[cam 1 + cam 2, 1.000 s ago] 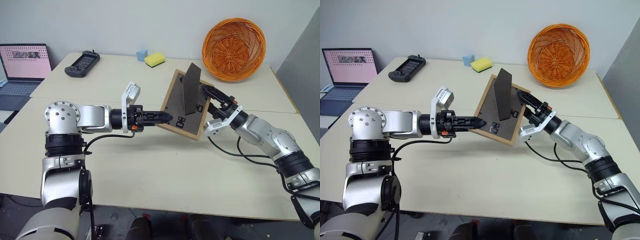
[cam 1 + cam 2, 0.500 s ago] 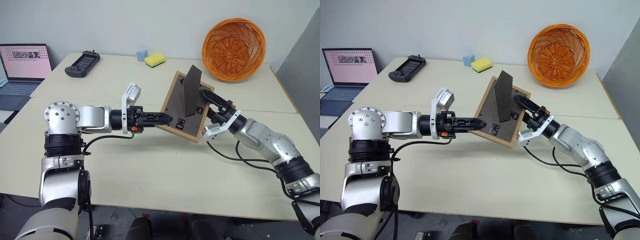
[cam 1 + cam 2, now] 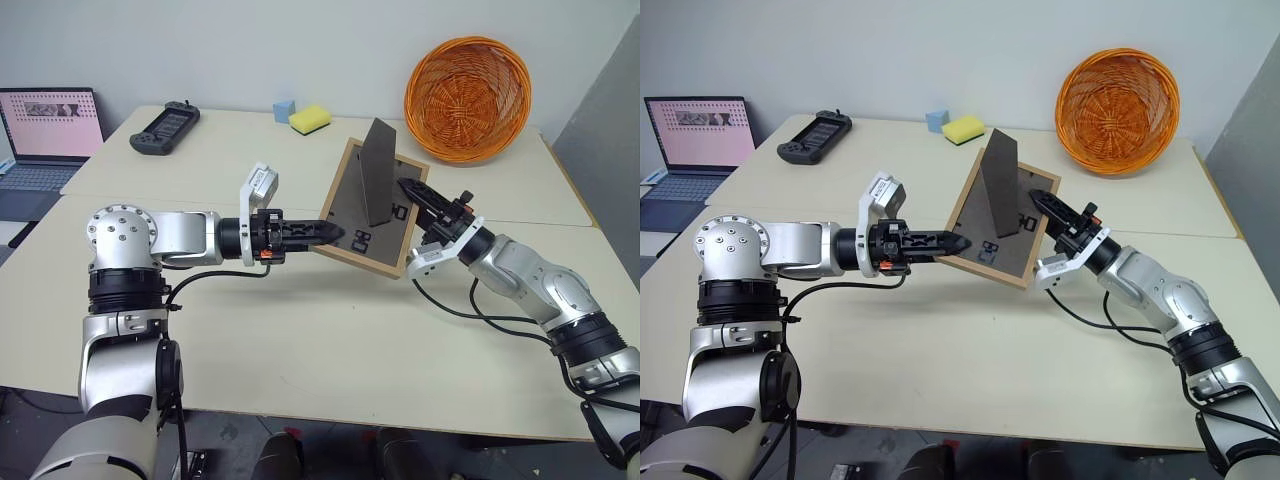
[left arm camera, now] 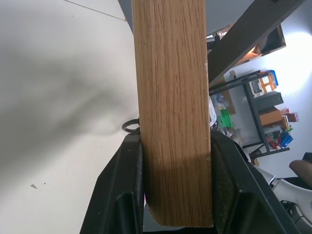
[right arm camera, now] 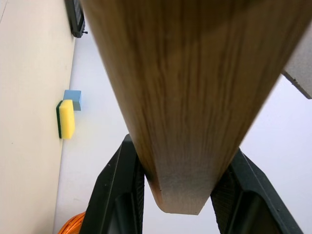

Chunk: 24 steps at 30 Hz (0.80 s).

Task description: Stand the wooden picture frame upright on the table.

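Observation:
The picture frame's stand point(image 3: 377, 173) is facing me, so I should let go of the picture frame's lower edge point(image 3: 338, 253) with my left gripper and move that gripper back before my right gripper turns the picture frame around.
The wooden picture frame point(image 3: 350, 218) hangs tilted above the table point(image 3: 300, 340), its dark back panel facing me and its fold-out stand point(image 3: 378, 172) sticking out. My left gripper point(image 3: 335, 237) is shut on the frame's lower left edge; in the left wrist view the light wood point(image 4: 170, 97) sits tight between the two fingers point(image 4: 122, 190). My right gripper point(image 3: 420, 203) reaches in from the right and clamps the frame's right edge. The right wrist view has the wood point(image 5: 195, 73) wedged between both fingers point(image 5: 122, 190). The picture side is hidden.
An orange wicker basket point(image 3: 467, 97) leans at the back right. A yellow sponge point(image 3: 310, 119) and a small blue block point(image 3: 284, 109) lie at the back centre, with a black handheld controller point(image 3: 165, 126) further left. A laptop point(image 3: 45, 130) stands at the far left.
The right gripper's fingers have closed from wide open onto the frame's right edge, and the frame has tipped slightly flatter. The left gripper has kept its grip and place.

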### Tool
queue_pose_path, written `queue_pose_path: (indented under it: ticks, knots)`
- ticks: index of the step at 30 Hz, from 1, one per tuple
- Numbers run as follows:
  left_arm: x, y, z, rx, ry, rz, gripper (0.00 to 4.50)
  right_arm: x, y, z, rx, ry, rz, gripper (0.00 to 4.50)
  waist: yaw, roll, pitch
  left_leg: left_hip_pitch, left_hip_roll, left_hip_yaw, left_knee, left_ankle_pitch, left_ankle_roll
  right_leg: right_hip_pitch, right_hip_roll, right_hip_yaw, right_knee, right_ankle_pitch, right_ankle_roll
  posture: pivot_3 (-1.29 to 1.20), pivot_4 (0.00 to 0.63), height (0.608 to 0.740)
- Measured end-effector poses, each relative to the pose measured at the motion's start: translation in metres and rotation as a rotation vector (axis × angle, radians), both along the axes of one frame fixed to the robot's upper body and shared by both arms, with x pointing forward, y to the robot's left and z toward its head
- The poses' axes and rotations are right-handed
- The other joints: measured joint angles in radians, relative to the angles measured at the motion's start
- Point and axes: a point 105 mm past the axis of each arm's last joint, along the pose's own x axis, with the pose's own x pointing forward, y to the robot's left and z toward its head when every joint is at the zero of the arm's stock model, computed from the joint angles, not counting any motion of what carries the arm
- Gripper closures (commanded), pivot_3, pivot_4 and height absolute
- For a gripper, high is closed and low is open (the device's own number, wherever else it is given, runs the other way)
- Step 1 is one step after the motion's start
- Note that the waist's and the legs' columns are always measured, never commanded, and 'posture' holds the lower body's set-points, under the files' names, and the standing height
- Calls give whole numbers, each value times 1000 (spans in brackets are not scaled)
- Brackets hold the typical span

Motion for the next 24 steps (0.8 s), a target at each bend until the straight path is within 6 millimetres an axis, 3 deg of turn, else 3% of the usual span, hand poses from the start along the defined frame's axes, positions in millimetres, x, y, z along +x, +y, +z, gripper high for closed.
queue_pose_path:
  ticks: [9, 11, 18, 24]
  knots:
    - [0, 0, 1, -5, -1, -1, 3190, 0, 0, 1, 7, -10, 1, 3137, 0, 0, 0, 0, 0, 0, 0, 0, 0, 0, 0, 0, 0, 0, 0, 0, 150, 740]
    - [0, 0, 1, -5, -1, -1, 2499, 0, 0, 1, 7, -10, 1, 3137, 0, 0, 0, 0, 0, 0, 0, 0, 0, 0, 0, 0, 0, 0, 0, 0, 150, 740]
    - [-2, -3, 1, 25, -27, -3, 1113, 0, 3, -3, -1, 10, -1, 3137, 0, 0, 0, 0, 0, 0, 0, 0, 0, 0, 0, 0, 0, 0, 0, 0, 150, 740]
    - [-3, -4, 0, 43, -35, -12, 1113, 1, 3, -3, -5, 9, -2, 3137, 0, 0, 0, 0, 0, 0, 0, 0, 0, 0, 0, 0, 0, 0, 0, 0, 150, 740]
